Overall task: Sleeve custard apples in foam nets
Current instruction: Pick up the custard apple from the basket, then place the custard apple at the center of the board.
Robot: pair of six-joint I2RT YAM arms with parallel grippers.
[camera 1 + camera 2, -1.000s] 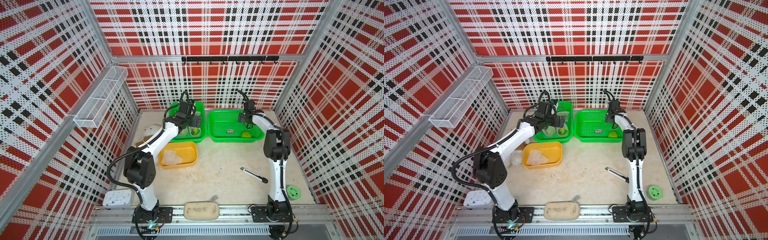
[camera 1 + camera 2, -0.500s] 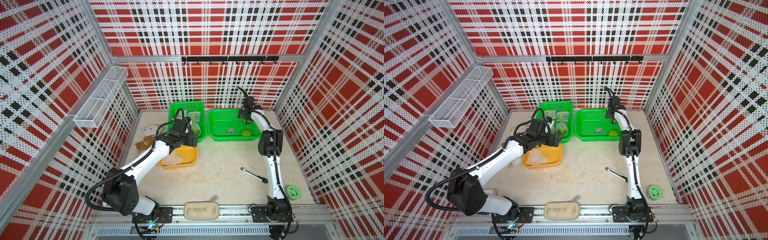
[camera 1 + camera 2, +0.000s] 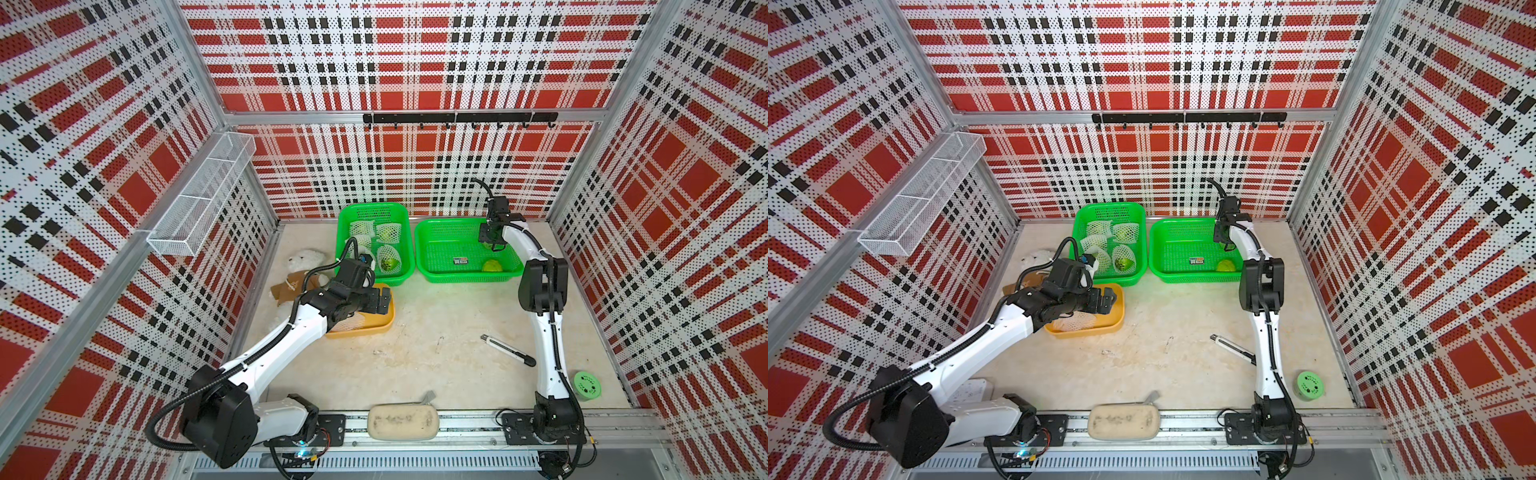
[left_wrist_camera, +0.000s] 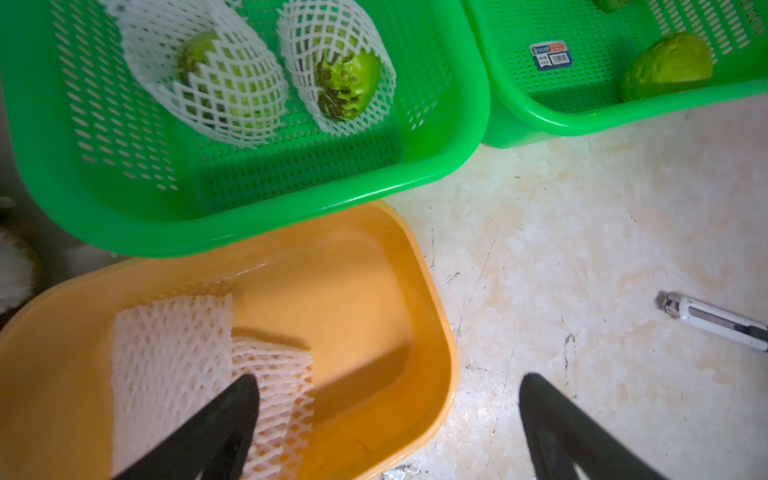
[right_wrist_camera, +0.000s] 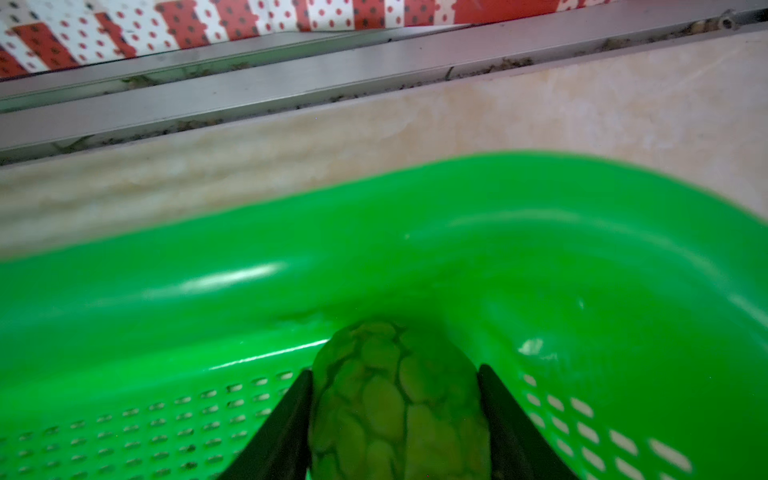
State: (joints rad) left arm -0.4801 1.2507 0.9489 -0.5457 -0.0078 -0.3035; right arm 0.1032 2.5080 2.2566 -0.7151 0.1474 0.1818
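The upper foam net (image 4: 173, 364) sits askew over the lower one's edge (image 4: 270, 376), so I expect the upper foam net to come off alone when the robot lifts it.
In the right wrist view my right gripper (image 5: 395, 386) is shut on a bumpy green custard apple (image 5: 395, 415), a finger against each side. It sits in the far right corner of the right green basket (image 3: 469, 279). A second bare custard apple (image 3: 492, 265) lies near that basket's front. My left gripper (image 4: 386, 386) hangs open and empty over the yellow tray (image 4: 374, 291), one finger above the flat white foam nets (image 4: 170, 365). Several custard apples in nets (image 4: 345, 79) lie in the left green basket (image 3: 409, 257).
A white plush bear (image 3: 305, 259) lies left of the baskets. A pen-like tool (image 3: 507, 349) lies on the table by the right arm, and a pale green round container (image 3: 587, 385) stands at the front right. A beige pouch (image 3: 403, 422) rests on the front rail.
My left arm has drawn back from the left green basket to above the yellow tray. My right gripper's jaws have closed in onto the custard apple in the basket's corner.
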